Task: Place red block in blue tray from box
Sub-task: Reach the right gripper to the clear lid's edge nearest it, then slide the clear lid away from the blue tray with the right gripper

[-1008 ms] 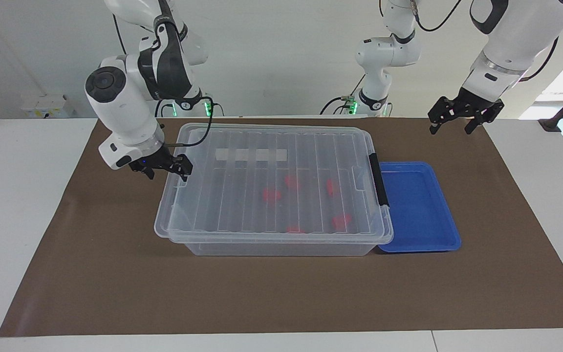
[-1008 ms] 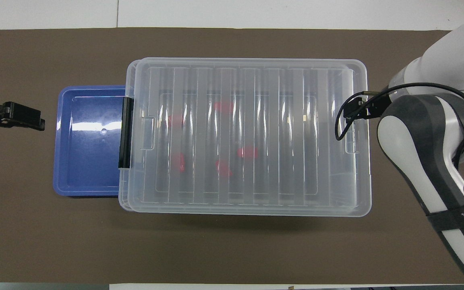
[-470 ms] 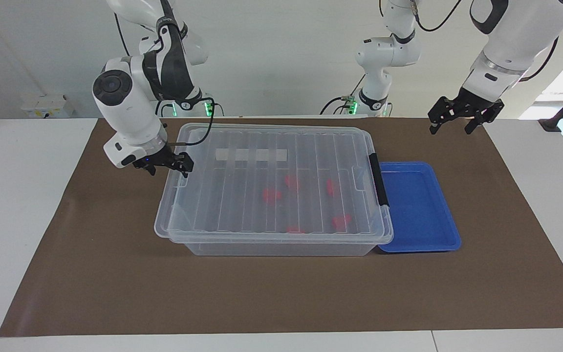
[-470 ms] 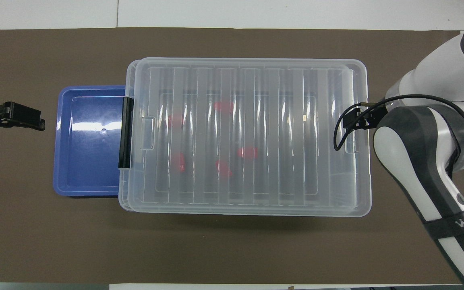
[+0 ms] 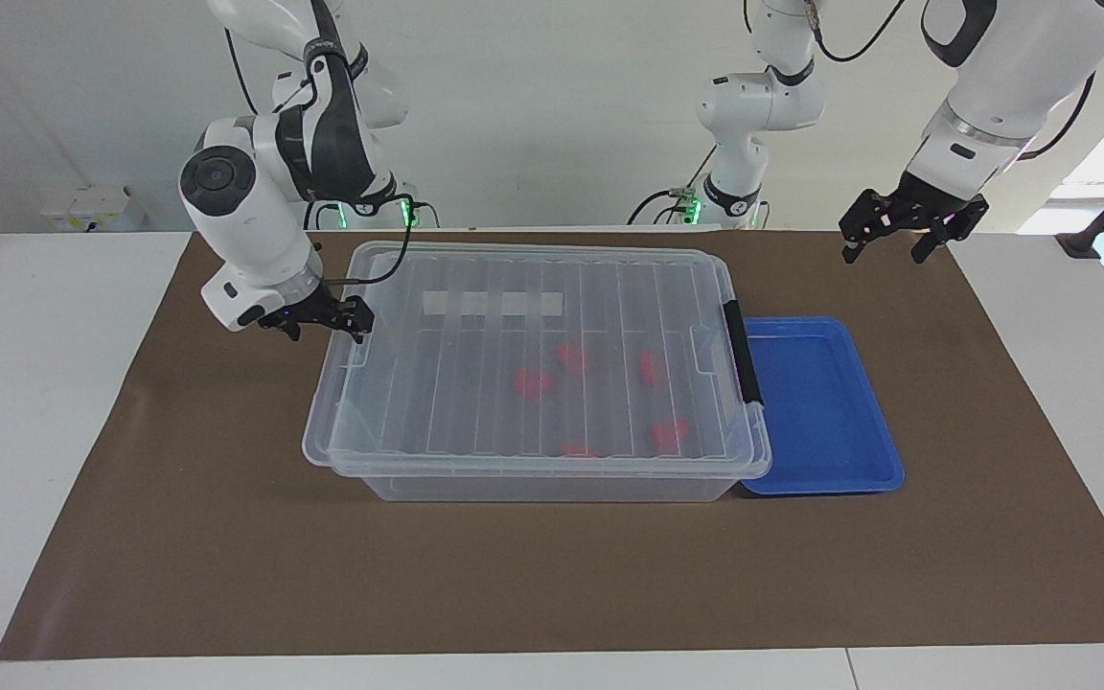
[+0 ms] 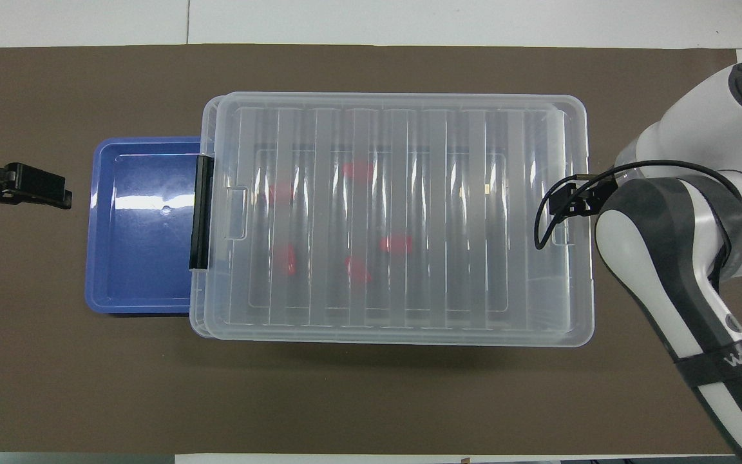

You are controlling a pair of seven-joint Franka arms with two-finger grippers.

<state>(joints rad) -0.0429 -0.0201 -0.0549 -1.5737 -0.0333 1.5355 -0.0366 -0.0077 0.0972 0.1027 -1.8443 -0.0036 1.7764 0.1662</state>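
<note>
The box's rim [image 6: 207, 130] shows a little past the lid's edge [image 6: 399, 218] by the black latch handle, so the lid will glide flat across the box when I pull.
The box [image 5: 533, 364] is a clear bin with its ribbed lid on and a black latch handle [image 5: 742, 353] at the end toward the left arm. Several red blocks [image 5: 533, 381] lie inside, seen through the lid, also in the overhead view [image 6: 397, 243]. The blue tray [image 5: 820, 407] lies flat against the box's latch end and holds nothing. My right gripper [image 5: 325, 329] is open at the lid's rim on the end toward the right arm; I cannot tell whether it touches. My left gripper [image 5: 885, 251] is open and waits in the air over the mat, apart from the tray.
A brown mat [image 5: 226, 537] covers the table under the box and tray. In the overhead view the right gripper shows beside the box [image 6: 397, 219]. The left gripper [image 6: 62, 192] sits beside the tray [image 6: 142, 225].
My right gripper has shifted a little along the lid's end toward the robots and slightly down. The lid, blocks, tray and left arm have not moved.
</note>
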